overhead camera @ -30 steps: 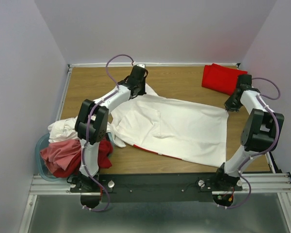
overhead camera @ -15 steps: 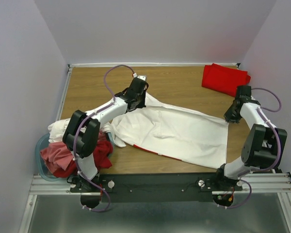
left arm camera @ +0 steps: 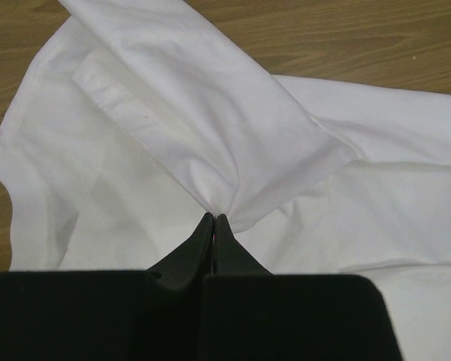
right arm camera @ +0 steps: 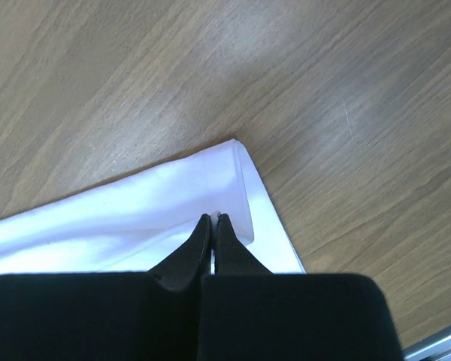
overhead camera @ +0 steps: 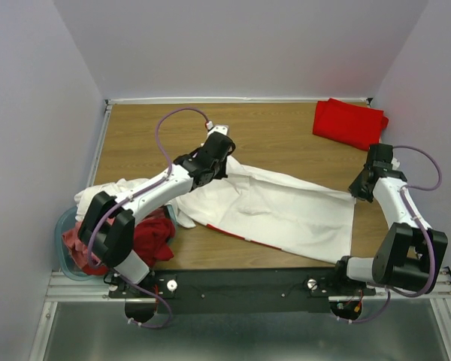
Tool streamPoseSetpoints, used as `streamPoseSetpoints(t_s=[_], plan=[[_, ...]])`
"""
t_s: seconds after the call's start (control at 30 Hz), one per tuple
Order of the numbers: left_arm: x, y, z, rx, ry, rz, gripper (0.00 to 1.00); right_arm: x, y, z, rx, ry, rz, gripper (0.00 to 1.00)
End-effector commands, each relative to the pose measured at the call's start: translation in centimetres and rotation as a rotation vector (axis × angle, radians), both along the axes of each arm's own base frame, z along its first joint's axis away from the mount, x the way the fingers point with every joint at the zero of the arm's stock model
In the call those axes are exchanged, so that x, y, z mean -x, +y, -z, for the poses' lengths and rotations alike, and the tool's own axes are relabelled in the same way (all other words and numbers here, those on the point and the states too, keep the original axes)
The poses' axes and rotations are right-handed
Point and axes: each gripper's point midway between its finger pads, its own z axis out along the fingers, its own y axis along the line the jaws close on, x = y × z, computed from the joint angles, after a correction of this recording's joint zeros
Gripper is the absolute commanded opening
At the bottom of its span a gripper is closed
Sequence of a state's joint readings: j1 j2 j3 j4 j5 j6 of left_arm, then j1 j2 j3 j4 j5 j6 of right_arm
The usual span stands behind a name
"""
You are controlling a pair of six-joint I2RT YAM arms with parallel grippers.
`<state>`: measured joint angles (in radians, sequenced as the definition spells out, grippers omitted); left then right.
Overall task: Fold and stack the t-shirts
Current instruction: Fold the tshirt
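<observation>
The white t-shirt's folded far edge (overhead camera: pixel 293 180) runs in a straight line to the robot's right gripper, so the left gripper should now pull the t-shirt's flap nearer until the flap lies over the t-shirt's body (overhead camera: pixel 224 204).
A white t-shirt (overhead camera: pixel 278 207) lies spread across the middle of the wooden table, its far edge lifted and being folded toward the near side. My left gripper (overhead camera: pixel 224 167) is shut on the shirt's far left part; in the left wrist view (left arm camera: pixel 213 216) the cloth bunches at the closed tips. My right gripper (overhead camera: pixel 355 189) is shut on the far right corner (right arm camera: pixel 237 162) of the same shirt, with the hem turned over. A folded red t-shirt (overhead camera: pixel 348 121) rests at the back right. More white and pink-red t-shirts (overhead camera: pixel 105 226) are heaped at the left.
A pale blue plastic tub (overhead camera: pixel 63 248) sits under the heap at the near left corner. White walls close the table in at the back and both sides. A metal rail (overhead camera: pixel 240 284) with the arm bases runs along the near edge.
Both grippers have moved toward the near edge, drawing the white shirt's far edge with them. The visible shirt has become narrower front to back.
</observation>
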<state>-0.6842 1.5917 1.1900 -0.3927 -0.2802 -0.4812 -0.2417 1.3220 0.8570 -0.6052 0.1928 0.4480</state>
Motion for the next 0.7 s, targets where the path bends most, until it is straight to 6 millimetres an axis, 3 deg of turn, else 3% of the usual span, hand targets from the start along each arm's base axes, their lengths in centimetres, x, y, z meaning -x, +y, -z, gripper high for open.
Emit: streamPoseSetpoints(t_s=[0.0, 0.2, 0.43, 0.67], plan=[[1.4, 1.5, -0.9, -0.018, -0.017, -0.065, 0.0, 1.1, 0.6, -0.2, -0.019, -0.004, 0.011, 0.0], [3.5, 1.7, -1.6, 0.001, -0.019, -0.057, 0.0, 1.6, 0.8, -1.6, -0.023, -0.015, 0.019, 0.01], [6.1, 1.9, -1.8, 0.018, -0.001, -0.033, 0.0, 2.9, 1.2, -1.7, -0.037, 0.024, 0.036, 0.01], [8.3, 2.4, -0.7, 0.017, 0.034, -0.032, 0.0, 4.3, 1.5, -2.4, -0.049, 0.042, 0.073, 0.01]])
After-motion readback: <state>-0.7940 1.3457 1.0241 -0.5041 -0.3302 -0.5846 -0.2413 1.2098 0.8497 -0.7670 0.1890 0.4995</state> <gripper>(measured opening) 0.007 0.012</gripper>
